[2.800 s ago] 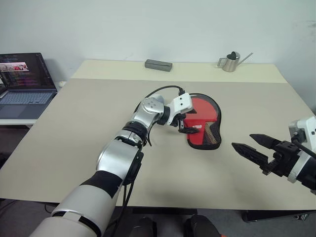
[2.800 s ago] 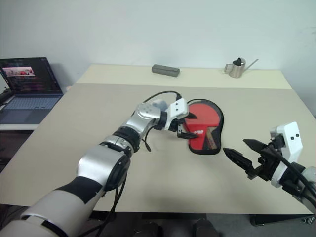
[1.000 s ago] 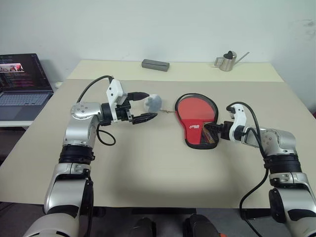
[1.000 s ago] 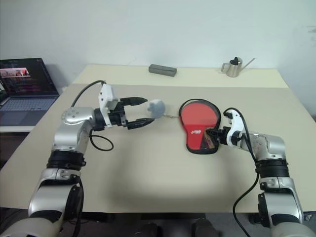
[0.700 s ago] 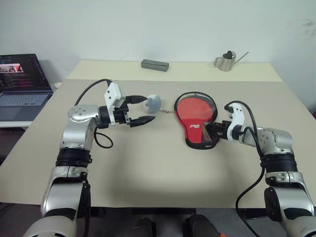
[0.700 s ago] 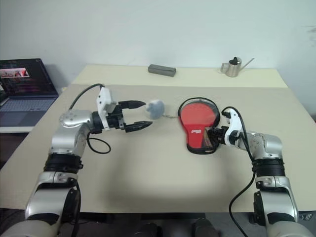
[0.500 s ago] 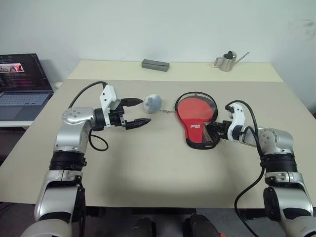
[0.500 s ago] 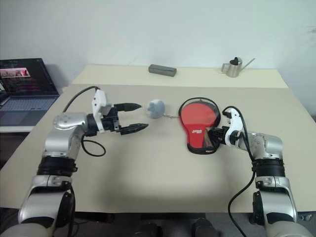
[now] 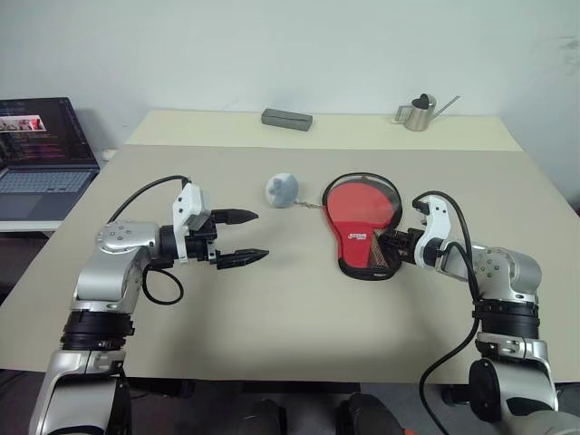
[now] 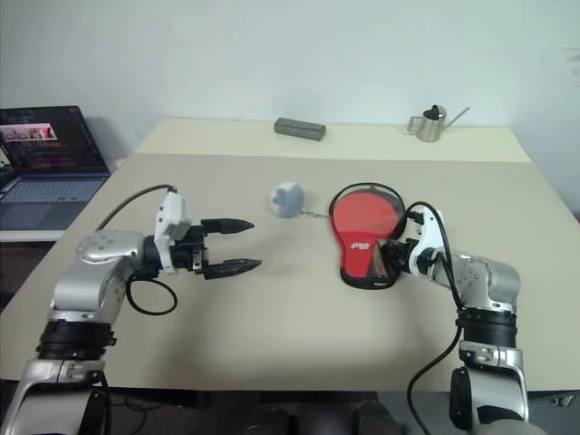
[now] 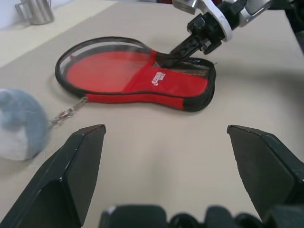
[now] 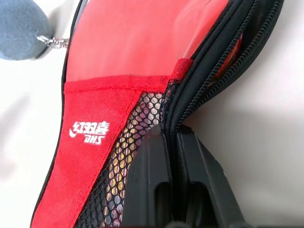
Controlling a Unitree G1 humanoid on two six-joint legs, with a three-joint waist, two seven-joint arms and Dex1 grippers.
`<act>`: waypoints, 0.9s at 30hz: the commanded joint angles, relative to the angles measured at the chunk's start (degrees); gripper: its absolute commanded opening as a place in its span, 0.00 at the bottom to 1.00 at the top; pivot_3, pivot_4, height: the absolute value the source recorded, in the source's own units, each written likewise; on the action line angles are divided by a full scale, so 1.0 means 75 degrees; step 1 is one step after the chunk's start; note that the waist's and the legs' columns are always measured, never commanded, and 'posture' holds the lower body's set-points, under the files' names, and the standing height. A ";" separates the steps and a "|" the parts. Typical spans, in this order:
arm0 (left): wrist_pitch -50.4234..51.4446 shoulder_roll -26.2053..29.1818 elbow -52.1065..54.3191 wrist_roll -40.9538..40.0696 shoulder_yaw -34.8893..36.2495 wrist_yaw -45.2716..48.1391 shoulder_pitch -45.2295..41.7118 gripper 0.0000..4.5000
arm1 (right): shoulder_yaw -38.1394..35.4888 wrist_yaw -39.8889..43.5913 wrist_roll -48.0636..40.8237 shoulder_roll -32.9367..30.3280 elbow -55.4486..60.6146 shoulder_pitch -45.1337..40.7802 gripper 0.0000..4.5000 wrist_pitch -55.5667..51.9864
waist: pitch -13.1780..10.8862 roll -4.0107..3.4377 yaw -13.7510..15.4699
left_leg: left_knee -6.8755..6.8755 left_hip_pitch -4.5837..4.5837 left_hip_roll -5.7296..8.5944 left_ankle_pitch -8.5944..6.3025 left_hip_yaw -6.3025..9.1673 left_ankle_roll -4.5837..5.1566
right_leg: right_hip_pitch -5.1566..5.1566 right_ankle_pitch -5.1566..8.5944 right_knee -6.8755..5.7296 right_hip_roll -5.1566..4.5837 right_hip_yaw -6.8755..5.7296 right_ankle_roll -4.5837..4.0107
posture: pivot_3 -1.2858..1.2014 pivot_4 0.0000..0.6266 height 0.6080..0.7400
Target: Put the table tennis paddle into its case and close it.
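Note:
The short chain point(image 9: 311, 205) is attached to the case's black zip rim, so the grey fuzzy ball point(image 9: 282, 190) will bring the zip around the round end when the robot pulls.
The case point(image 9: 361, 217) lies flat mid-table, red front up, with black rim and white lettering. The table tennis paddle sits inside it; its light-wood handle point(image 12: 124, 160) shows through the mesh panel. My right gripper point(image 9: 392, 246) is at the case's narrow end, shut on the black zip rim point(image 12: 190, 102). The zip gapes along that side. My left gripper point(image 9: 259, 236) hovers open to the left of the case, well apart from it, pointing toward it. In the left wrist view the case point(image 11: 137, 76) lies beyond the wide-open fingers point(image 11: 78, 164), with my right gripper point(image 11: 187, 45) on its far edge.
A grey fuzzy ball point(image 9: 281, 188) hangs on a short chain from the case's round end. A laptop point(image 9: 43, 154) stands at the far left, a grey box point(image 9: 286, 118) and a metal watering can point(image 9: 420, 112) at the back. Bare table point(image 9: 272, 317) lies in front.
My left arm has moved left and toward the front, away from the grey ball and the case, still open. My right gripper has closed on the case's rim at the narrow end.

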State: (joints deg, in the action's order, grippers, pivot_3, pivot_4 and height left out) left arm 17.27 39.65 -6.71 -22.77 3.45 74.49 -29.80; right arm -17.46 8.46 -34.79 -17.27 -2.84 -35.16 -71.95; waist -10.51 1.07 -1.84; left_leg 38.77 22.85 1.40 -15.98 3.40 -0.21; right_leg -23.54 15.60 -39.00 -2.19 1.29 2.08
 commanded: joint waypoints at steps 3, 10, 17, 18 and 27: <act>0.0256 0.0240 0.0854 -0.0410 0.0003 0.0220 0.0310 1.00 | -0.0481 -0.0493 -0.0281 0.0528 0.1174 0.0400 0.01 -0.1073 | 0.0001 -0.0001 0.0000 | -0.0003 -0.0001 0.0000 0.0000 0.0000 0.0000 | 0.0000 0.0000 0.0001 0.0000 0.0001 0.0000 | 0.52 0.24 1.00; 0.0346 0.0847 0.1123 -0.0550 -0.0221 0.1106 0.0606 1.00 | -0.1146 -0.0786 -0.0363 0.1331 0.2471 0.0747 0.01 -0.2439 | 0.0001 -0.0003 -0.0010 | -0.0006 -0.0004 -0.0002 0.0000 -0.0001 0.0000 | -0.0001 0.0002 0.0001 0.0004 0.0001 -0.0002 | 0.52 0.24 1.00; 0.0154 0.1098 0.1029 -0.0513 -0.0395 0.1480 0.0641 1.00 | -0.0866 -0.0691 -0.0709 0.1253 0.3406 0.1731 0.01 -0.2740 | 0.0002 -0.0005 -0.0006 | -0.0008 -0.0003 -0.0001 -0.0001 0.0002 0.0001 | 0.0001 0.0005 0.0003 0.0004 -0.0004 -0.0005 | 0.52 0.24 1.00; 0.0130 0.1089 0.1027 -0.0509 -0.0409 0.1482 0.0633 1.00 | -0.0813 -0.0681 -0.0781 0.1196 0.3507 0.1874 0.01 -0.2740 | 0.0002 -0.0004 -0.0003 | -0.0008 -0.0004 -0.0001 -0.0001 0.0002 0.0001 | 0.0002 0.0005 0.0004 0.0004 -0.0004 -0.0005 | 0.52 0.24 1.00; 0.0212 0.1101 0.1434 -0.0700 -0.0694 0.1770 0.0864 1.00 | -0.0831 -0.0776 -0.1416 0.0771 0.4177 0.2823 0.01 -0.2740 | 0.0003 -0.0004 0.0012 | -0.0010 -0.0004 0.0000 -0.0001 0.0014 0.0002 | 0.0012 0.0008 0.0014 0.0004 -0.0016 -0.0004 | 0.52 0.24 1.00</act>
State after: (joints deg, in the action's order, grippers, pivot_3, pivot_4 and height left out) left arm 18.64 47.12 1.45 -26.53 -2.00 85.80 -23.72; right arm -24.21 3.17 -43.77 -10.48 27.55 -16.95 -89.85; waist -10.48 1.04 -1.75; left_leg 38.69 22.82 1.40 -15.99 3.51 -0.20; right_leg -23.44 15.66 -38.89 -2.16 1.17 2.05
